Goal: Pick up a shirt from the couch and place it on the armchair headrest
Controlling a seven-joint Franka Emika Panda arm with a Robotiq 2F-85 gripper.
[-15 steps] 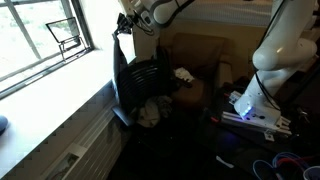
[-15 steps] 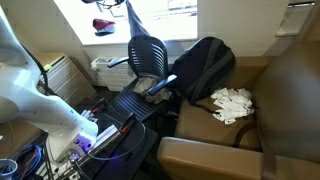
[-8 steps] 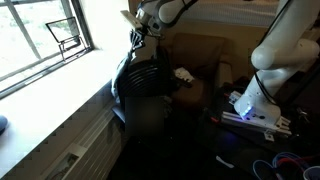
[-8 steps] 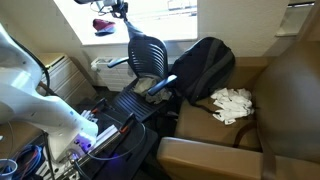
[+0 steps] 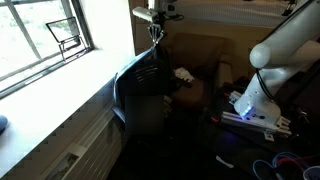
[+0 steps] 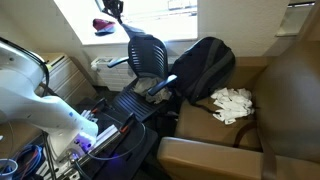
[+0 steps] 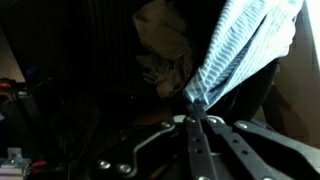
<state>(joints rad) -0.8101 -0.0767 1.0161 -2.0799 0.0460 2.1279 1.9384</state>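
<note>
The striped shirt [image 6: 126,28] hangs from my gripper onto the top of the chair back [image 6: 147,40]. I should keep lowering the shirt's edge until it rests there, then let go.
My gripper [image 5: 155,30] hangs above the back of a black office chair [image 6: 150,55], standing in for the armchair. It is shut on the edge of a blue-and-white striped shirt [image 7: 240,45]. In the wrist view the fingertips [image 7: 195,118] pinch the cloth. In an exterior view the shirt [image 5: 137,85] looks dark and drapes down over the chair back. In another exterior view a thin strip of it [image 6: 127,27] runs from the gripper [image 6: 112,9] to the top of the chair back.
A brown couch [image 6: 290,80] holds a black backpack [image 6: 205,65] and a crumpled white cloth [image 6: 232,103]. A window and sill [image 5: 45,60] lie beside the chair. The robot base [image 5: 255,100] and cables [image 6: 100,135] stand nearby.
My gripper has moved away from the window and across over the chair back. The shirt, hanging beside the chair a second ago, now lies draped over the backrest.
</note>
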